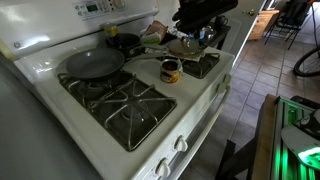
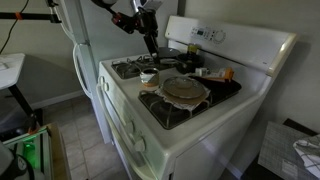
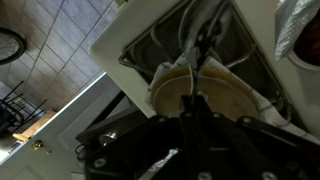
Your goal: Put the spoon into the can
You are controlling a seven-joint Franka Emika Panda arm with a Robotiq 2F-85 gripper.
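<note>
Next, I bring the spoon in my gripper back above the can [image 1: 171, 66] before I lower it, because the spoon hangs over the far burner [image 1: 202, 64], beyond the can.
The can [image 1: 171, 70] is a small tin with a yellow and dark label. It stands in the middle of the stovetop between the burners, and it also shows in an exterior view [image 2: 148, 77]. My gripper [image 1: 197, 27] hangs over the far burner, above and beyond the can [image 2: 150, 47]. In the wrist view the jaws [image 3: 197, 100] are closed on a thin spoon [image 3: 205, 45] that points down toward a round tan lid [image 3: 225, 100]. The can is at the top right of the wrist view.
A grey frying pan [image 1: 95, 63] [image 2: 163, 53] sits on a burner. A small black pot [image 1: 125, 42] stands at the back. The tan lid [image 1: 185, 45] lies on the far burner with a white cloth [image 3: 165, 75] beside it. The nearest burner grate [image 1: 130, 108] is bare.
</note>
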